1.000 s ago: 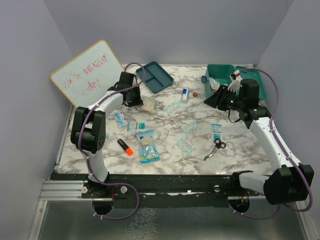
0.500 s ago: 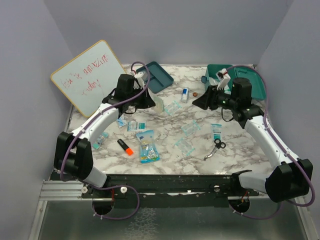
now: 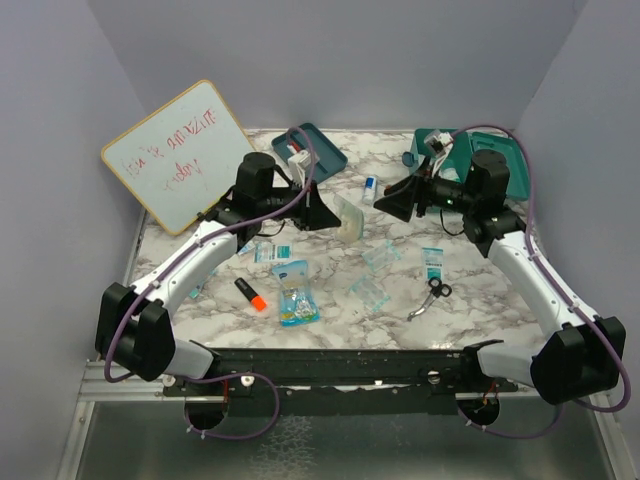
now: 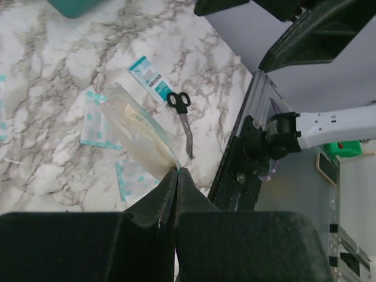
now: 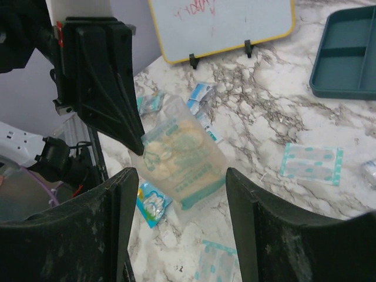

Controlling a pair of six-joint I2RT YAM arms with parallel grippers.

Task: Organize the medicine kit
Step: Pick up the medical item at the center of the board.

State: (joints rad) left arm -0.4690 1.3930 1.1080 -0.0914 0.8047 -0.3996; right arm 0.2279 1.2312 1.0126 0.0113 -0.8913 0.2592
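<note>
The teal medicine kit [image 3: 460,151] sits behind my right gripper, far from my left gripper, so next my right gripper takes the clear pouch's loose end [image 3: 356,225].
A clear pouch [image 3: 350,218] with pale contents and teal print hangs above the table's middle. My left gripper [image 3: 332,219] is shut on its corner; in the left wrist view the jaws [image 4: 176,170] pinch the pouch [image 4: 138,132] at its tip. My right gripper [image 3: 380,200] stands open just right of the pouch, facing it. In the right wrist view the pouch [image 5: 182,153] hangs just beyond and between the open right gripper [image 5: 182,176] fingers, not touching them. The teal medicine kit [image 3: 512,147] sits at the back right, partly hidden by the right arm.
A shallow teal divided tray [image 3: 322,150] and a whiteboard [image 3: 175,155] stand at the back left. Scattered on the marble are scissors [image 3: 430,293], an orange highlighter [image 3: 250,294], a blue pouch [image 3: 296,292], a small bottle [image 3: 370,187] and several flat plaster packets [image 3: 377,256].
The left arm has carried the pouch rightward from beside the tray to the table's middle. The right gripper has moved left away from the kit and opened wider.
</note>
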